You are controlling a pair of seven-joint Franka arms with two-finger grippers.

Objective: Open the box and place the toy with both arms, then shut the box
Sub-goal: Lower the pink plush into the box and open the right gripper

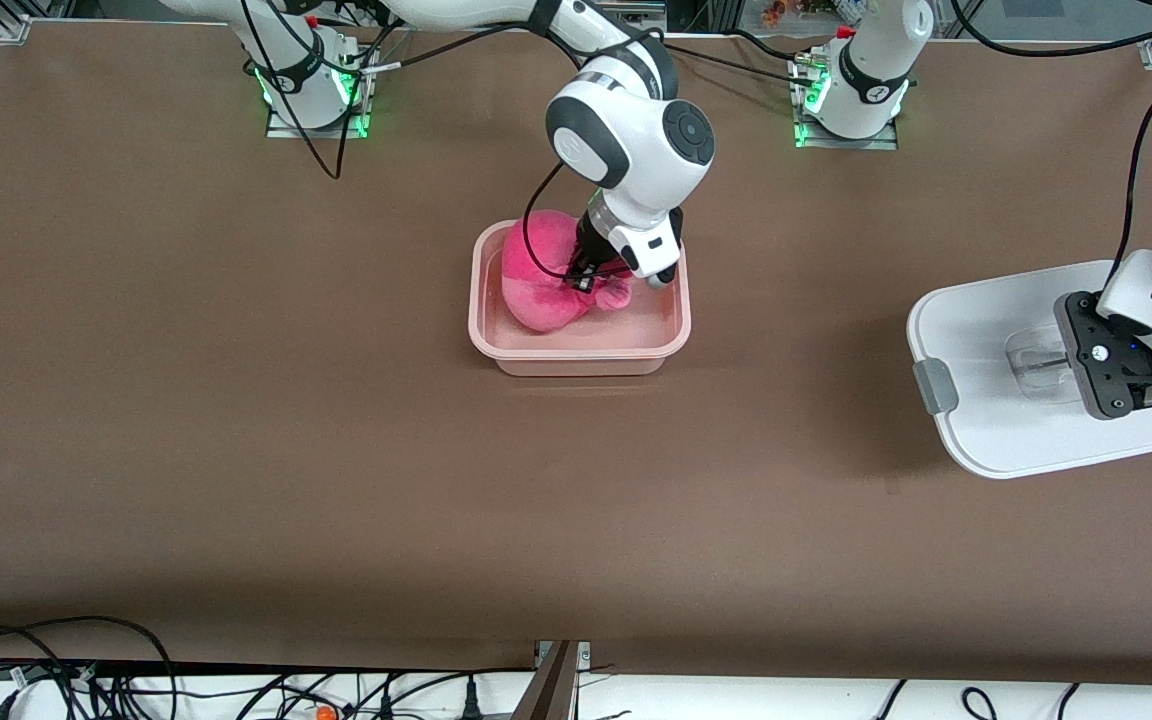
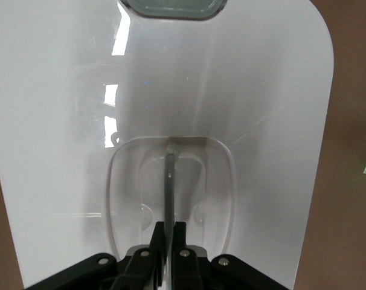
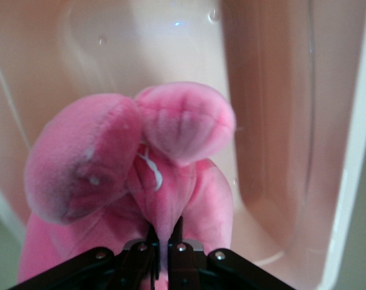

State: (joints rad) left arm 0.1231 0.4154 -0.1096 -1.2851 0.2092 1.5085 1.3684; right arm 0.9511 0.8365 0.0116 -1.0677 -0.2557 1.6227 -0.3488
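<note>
My right gripper is blocking the tub [image 1: 646,329] where the lid has to go. It should let go of the toy and move back out of the way before my left gripper closes the box.
The box's pink tub [image 1: 576,362] stands open mid-table, without its lid. The pink plush toy [image 1: 536,280] lies inside it. My right gripper [image 1: 581,282] is down in the tub, shut on a fold of the toy [image 3: 141,151]; its jaws pinch the plush in the right wrist view [image 3: 165,232]. The white lid [image 1: 986,330] is at the left arm's end of the table. My left gripper [image 1: 1071,362] is shut on the lid's thin centre handle [image 2: 169,175], seen in the left wrist view [image 2: 171,226]. The lid is held up well above the table.
A grey clip [image 1: 934,386] sits on the lid's edge toward the tub. The tub's wall [image 3: 273,121] rises close beside the toy. Both arm bases stand along the table edge farthest from the front camera. Cables lie along the edge nearest it.
</note>
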